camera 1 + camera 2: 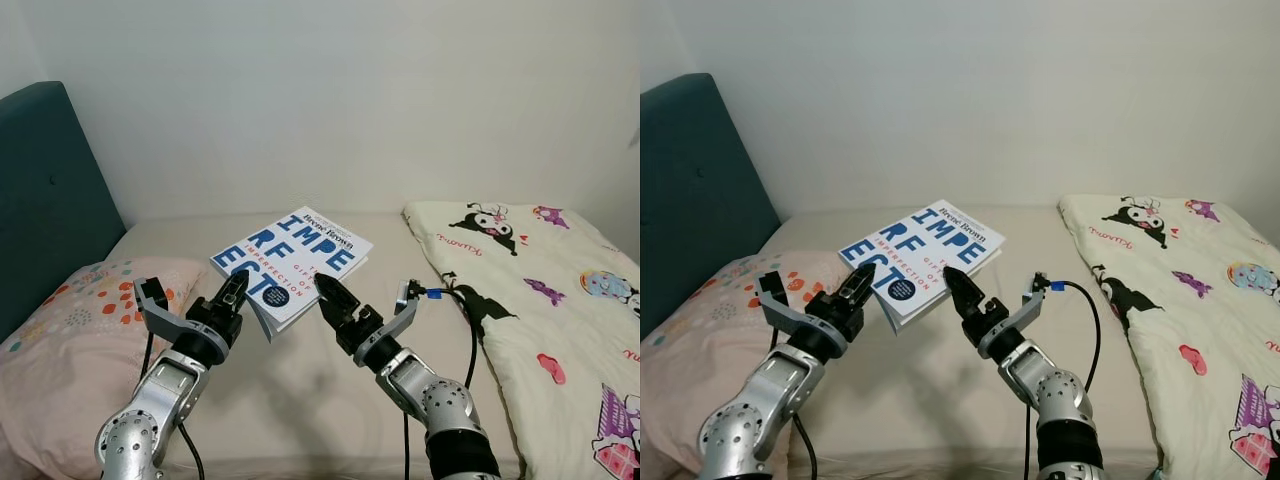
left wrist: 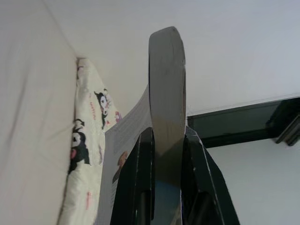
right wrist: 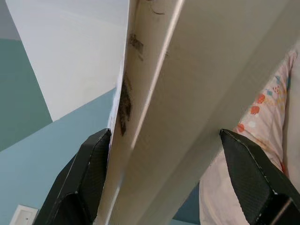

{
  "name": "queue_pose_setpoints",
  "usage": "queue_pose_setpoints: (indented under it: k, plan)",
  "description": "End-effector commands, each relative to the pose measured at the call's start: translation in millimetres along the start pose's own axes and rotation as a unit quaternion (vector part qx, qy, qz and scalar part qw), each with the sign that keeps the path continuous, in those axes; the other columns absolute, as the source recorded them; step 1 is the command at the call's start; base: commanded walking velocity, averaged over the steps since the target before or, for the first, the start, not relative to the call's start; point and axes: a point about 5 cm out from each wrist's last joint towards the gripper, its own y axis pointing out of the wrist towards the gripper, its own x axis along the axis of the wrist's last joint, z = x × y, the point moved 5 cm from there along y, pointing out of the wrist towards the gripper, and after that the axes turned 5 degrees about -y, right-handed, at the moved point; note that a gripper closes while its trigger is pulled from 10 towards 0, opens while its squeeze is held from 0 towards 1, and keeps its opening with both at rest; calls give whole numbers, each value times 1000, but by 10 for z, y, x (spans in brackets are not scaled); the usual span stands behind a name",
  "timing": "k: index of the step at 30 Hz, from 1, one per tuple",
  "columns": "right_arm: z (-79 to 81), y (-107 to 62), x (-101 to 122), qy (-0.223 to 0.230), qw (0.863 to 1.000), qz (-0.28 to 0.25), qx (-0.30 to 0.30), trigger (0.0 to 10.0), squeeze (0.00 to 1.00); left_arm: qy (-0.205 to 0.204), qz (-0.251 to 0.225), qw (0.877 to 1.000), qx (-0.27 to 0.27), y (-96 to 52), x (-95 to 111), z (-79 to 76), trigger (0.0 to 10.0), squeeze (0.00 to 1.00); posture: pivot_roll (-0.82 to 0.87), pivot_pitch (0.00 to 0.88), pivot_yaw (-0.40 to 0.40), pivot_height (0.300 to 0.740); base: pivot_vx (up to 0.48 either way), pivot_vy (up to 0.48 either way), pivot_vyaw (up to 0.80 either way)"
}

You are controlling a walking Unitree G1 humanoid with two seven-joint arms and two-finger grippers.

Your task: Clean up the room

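The front cover gapes (image 3: 125, 96) away from the thick pages. The white book (image 1: 292, 262) will squeeze shut and stay straight when my right gripper carries it.
A white book (image 1: 295, 262) with big blue letters on its cover hangs tilted over the beige bed (image 1: 300, 400). At the book's near left corner, my left gripper (image 1: 234, 293) is shut on it. The left wrist view looks along the closed fingers (image 2: 166, 117), with the book's edge between them. My right gripper (image 1: 328, 295) is at the near right edge of the book, open. In the right wrist view its fingers (image 3: 89, 168) stand wide apart, and the book's edge (image 3: 187, 93) runs between them.
A pink dotted pillow (image 1: 80, 330) lies at the left, against a teal headboard (image 1: 40, 200). A cream blanket with cartoon prints (image 1: 540, 290) covers the right side of the bed. The white wall is close behind.
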Motion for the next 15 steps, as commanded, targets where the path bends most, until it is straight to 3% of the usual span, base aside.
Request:
queue_pose_setpoints:
  k: [1,4,12,15]
  plan:
    - [-16,37,-43,1,1000,5,-7,10000,0,-73,-4,997,-29,25,-169,-75,10000,0,15,0,15,740,0,0,0]
    - [-77,19,-50,-9,1000,15,-20,10000,0,-90,-1,995,-37,15,-148,-103,10000,0,18,0,14,740,0,0,0]
    - [-202,-46,-53,-45,997,20,-57,10000,0,-90,-16,995,-33,8,-69,-75,10000,0,18,0,13,740,0,0,0]
    - [-182,-48,5,-47,998,11,-48,10000,0,-94,-11,995,-32,5,-85,-77,10000,0,17,0,16,740,0,0,0]
